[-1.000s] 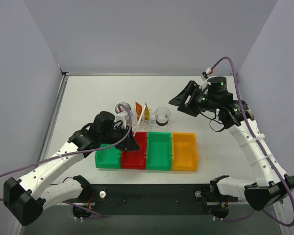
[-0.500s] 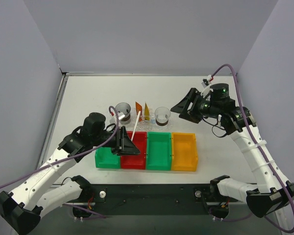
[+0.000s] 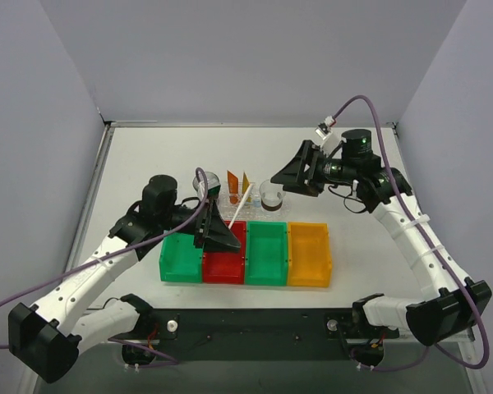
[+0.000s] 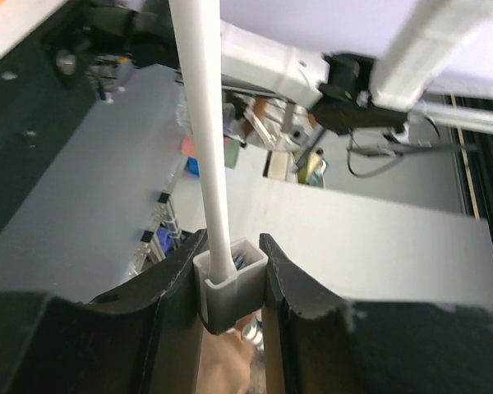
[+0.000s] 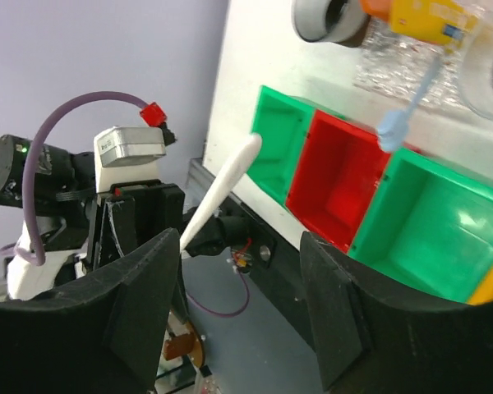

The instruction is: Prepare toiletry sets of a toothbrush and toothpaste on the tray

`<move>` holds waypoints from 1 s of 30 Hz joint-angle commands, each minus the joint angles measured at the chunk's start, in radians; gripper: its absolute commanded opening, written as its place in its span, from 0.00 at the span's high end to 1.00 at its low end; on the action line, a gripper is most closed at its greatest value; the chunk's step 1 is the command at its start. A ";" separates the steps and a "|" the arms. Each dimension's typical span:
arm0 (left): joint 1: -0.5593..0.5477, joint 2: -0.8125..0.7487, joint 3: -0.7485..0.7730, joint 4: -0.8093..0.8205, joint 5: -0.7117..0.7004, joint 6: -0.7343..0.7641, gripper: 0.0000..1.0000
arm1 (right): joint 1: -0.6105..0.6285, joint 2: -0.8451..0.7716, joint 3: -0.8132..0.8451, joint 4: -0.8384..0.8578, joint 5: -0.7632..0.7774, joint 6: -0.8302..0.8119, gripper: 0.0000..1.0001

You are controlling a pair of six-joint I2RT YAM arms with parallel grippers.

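The toothbrush is held in my left gripper by its capped head point(image 4: 234, 283) with its handle slanting up, so my right gripper should hold the handle's tip point(image 3: 251, 186) steady while my left gripper takes a new grip.
My left gripper point(image 3: 227, 233) is shut on the capped head of the white toothbrush point(image 3: 241, 209) and holds it above the red bin point(image 3: 223, 264). The handle slants up and right toward the tray point(image 3: 230, 205). In the left wrist view the cap point(image 4: 230, 287) sits between the jaws. An orange tube point(image 3: 232, 184) and a yellow-orange tube point(image 3: 246, 185) are at the tray. The pale blue toothbrush point(image 5: 407, 111) stands upright in the tray point(image 5: 394, 66). My right gripper point(image 3: 286, 176) is open and empty above the right cup point(image 3: 271, 194). In its own view it point(image 5: 238, 312) shows the white toothbrush point(image 5: 222, 189).
Several bins stand in a row at the front: green point(image 3: 181, 258), red, green point(image 3: 267, 254) and orange point(image 3: 309, 256). A second clear cup point(image 3: 205, 185) stands at the tray's left end. Grey walls close in the table on three sides.
My left gripper has swung the white toothbrush so its handle now leans right toward the tray. My right gripper has moved left and closer to the right cup.
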 commanded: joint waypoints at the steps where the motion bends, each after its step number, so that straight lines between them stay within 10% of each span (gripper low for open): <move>1: 0.004 -0.007 -0.011 0.358 0.187 -0.141 1.00 | 0.002 0.029 -0.074 0.323 -0.217 0.094 0.44; 30: 0.004 -0.064 -0.115 0.642 0.172 -0.317 1.00 | 0.138 0.119 -0.159 0.818 -0.318 0.384 0.72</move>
